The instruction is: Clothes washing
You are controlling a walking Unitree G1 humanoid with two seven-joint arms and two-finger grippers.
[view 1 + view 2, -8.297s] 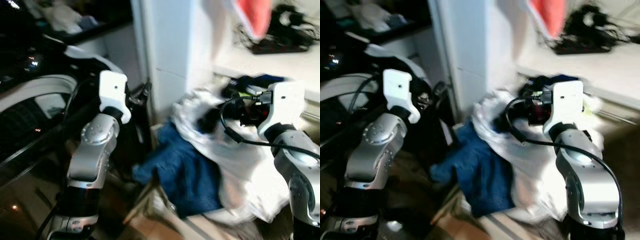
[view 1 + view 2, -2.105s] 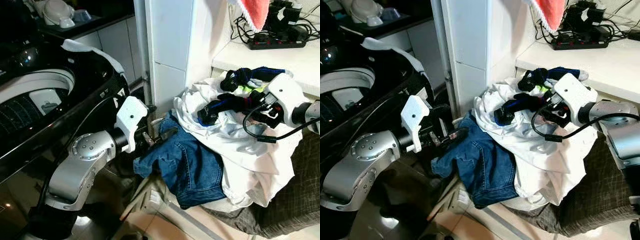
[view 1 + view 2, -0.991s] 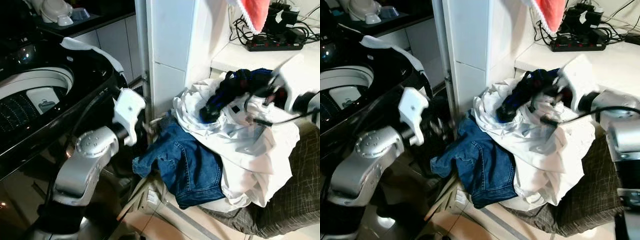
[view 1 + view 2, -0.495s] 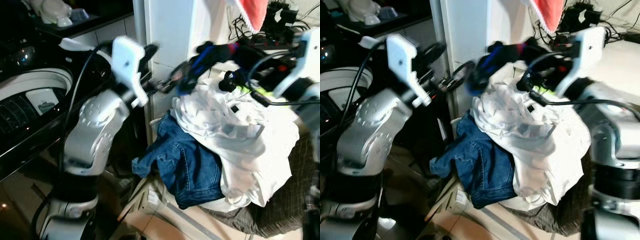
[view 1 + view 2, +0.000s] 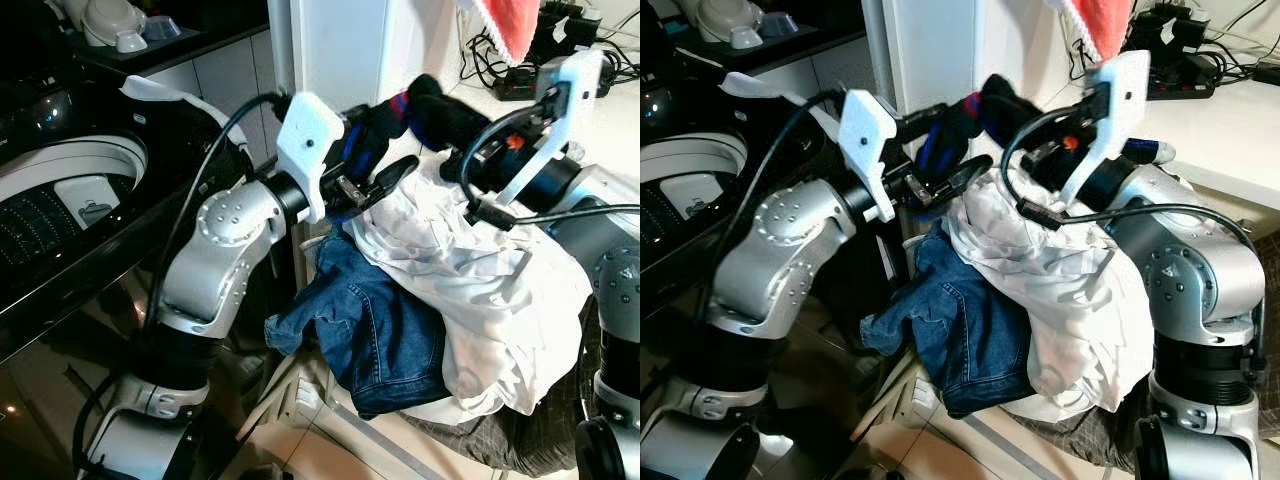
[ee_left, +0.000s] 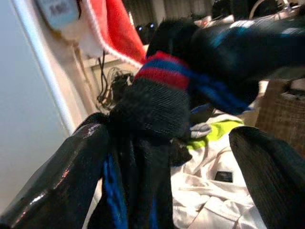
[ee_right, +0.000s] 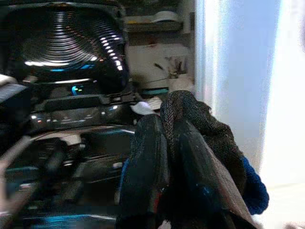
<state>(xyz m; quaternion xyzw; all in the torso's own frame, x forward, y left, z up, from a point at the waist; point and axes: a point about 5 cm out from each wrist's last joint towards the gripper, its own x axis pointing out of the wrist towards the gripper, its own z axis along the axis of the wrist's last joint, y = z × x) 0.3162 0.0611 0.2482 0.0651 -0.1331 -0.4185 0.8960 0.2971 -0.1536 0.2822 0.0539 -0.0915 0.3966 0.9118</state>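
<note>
The black knitted garment bends limply down (image 6: 143, 133) between the fingers. I expect its striped end to hang down when I carry the garment to the washing machine.
A dark garment (image 5: 425, 108) with blue and red stripes hangs in the air above the laundry pile. My right gripper (image 7: 169, 157) is shut on one end of it, and dark knit fabric bulges out between the fingers. My left gripper (image 5: 385, 140) is raised to the same height and stands open. Its two black fingers (image 6: 57, 176) are spread wide, with the garment (image 6: 157, 114) hanging between them and against one finger. Below lie a white shirt (image 5: 480, 270) and blue jeans (image 5: 385, 335), heaped on a dark woven basket (image 5: 560, 445).
A black top-loading washing machine (image 5: 70, 190) stands open at the left. A white pillar (image 5: 340, 50) rises just behind the grippers. At the right a white counter (image 5: 1230, 125) carries a power strip (image 5: 520, 85) with cables, and a red cloth (image 5: 510, 25) hangs above it.
My right gripper has lifted the dark garment off the pile and carried it left. The left arm has risen from beside the jeans, and its fingers now bracket the garment.
</note>
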